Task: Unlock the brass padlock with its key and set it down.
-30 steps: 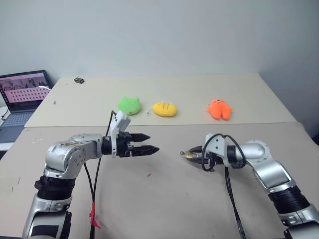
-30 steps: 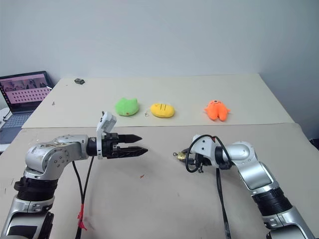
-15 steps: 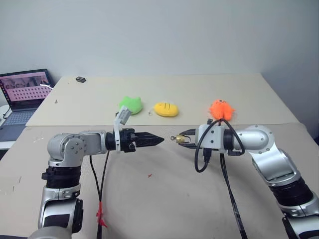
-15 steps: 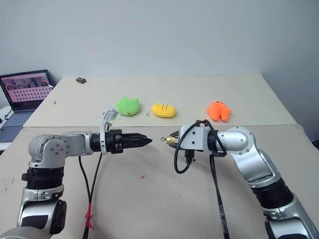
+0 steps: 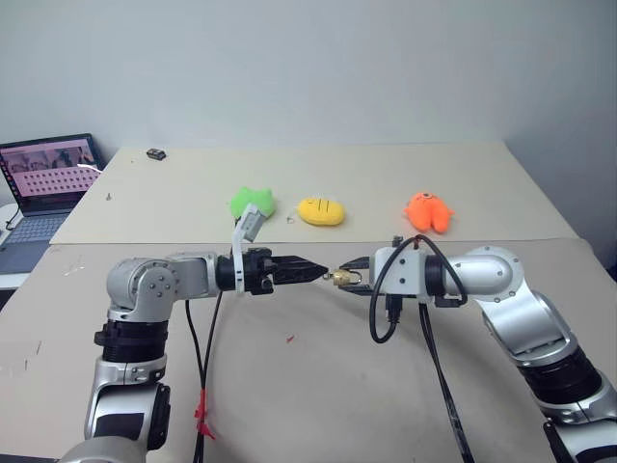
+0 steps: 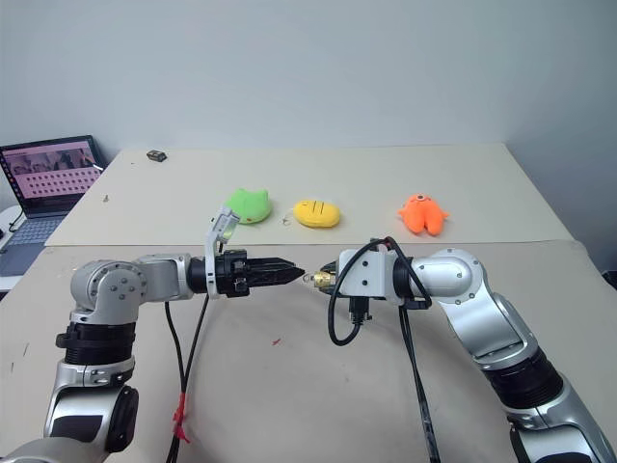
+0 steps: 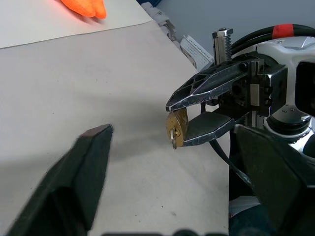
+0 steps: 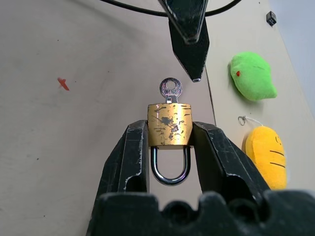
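The silver key's head [image 8: 171,87] is ahead of and beside my left gripper's open fingers, so next I bring them around the key's head [image 7: 173,136] before I turn it.
The brass padlock [image 8: 170,125] hangs above the tan table, shackle toward the wrist, with my right gripper [image 5: 353,276] shut on its body from both sides. The silver key [image 8: 170,90] sits in the keyhole, its round head sticking out toward my left arm. My left gripper [image 5: 318,273] points level at the padlock from the left, its tips just short of the key head. In the left wrist view its fingers [image 7: 86,167] stand apart with nothing between them, and the padlock [image 7: 177,129] is straight ahead. One left fingertip [image 8: 189,44] hovers right beside the key.
A green plush [image 5: 252,202], a yellow oval plush [image 5: 320,210] and an orange plush [image 5: 428,212] lie in a row on the far table. A laptop [image 5: 43,183] stands at far left. Black cables [image 5: 386,309] loop below the right wrist.
My right gripper has risen and moved left with the padlock. The left gripper has rolled and edged right, so its tips now nearly meet the key.
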You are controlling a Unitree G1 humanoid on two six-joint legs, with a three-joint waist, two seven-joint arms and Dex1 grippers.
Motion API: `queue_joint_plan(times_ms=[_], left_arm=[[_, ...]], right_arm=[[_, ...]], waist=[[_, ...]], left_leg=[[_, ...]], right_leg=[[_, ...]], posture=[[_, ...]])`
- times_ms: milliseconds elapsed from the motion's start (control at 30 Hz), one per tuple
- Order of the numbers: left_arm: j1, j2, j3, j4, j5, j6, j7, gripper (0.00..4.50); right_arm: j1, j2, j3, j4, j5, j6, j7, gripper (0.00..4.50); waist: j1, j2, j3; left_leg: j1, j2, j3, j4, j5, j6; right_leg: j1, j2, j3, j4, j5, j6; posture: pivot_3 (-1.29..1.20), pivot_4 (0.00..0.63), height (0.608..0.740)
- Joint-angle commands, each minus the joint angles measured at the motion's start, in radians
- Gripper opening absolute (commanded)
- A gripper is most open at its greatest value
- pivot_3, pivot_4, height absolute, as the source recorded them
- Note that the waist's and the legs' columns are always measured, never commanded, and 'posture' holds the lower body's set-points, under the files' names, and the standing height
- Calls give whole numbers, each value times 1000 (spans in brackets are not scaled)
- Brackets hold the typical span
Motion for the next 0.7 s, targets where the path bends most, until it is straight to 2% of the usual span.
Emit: queue_joint_plan(times_ms=[33, 167, 700], left_arm=[[-14, 9, -11, -6, 8, -39, -11, 2346], [-19, 6, -32, 2, 12, -50, -18, 912], [-55, -1, -51, 28, 17, -62, -23, 912]], right_arm=[[-42, -3, -20, -14, 0, -1, -6, 905], [-64, -8, -28, -16, 5, 10, -5, 905], [-74, -17, -30, -55, 15, 60, -8, 905]], waist=[[0, 0, 0], [1, 0, 0], [0, 0, 0]], left_leg=[[0, 0, 0, 0, 0, 0], [0, 0, 0, 0, 0, 0], [0, 0, 0, 0, 0, 0]], right_leg=[[0, 0, 0, 0, 0, 0], [0, 0, 0, 0, 0, 0], [0, 0, 0, 0, 0, 0]], posture=[[0, 150, 650], [0, 150, 650], [0, 150, 650]])
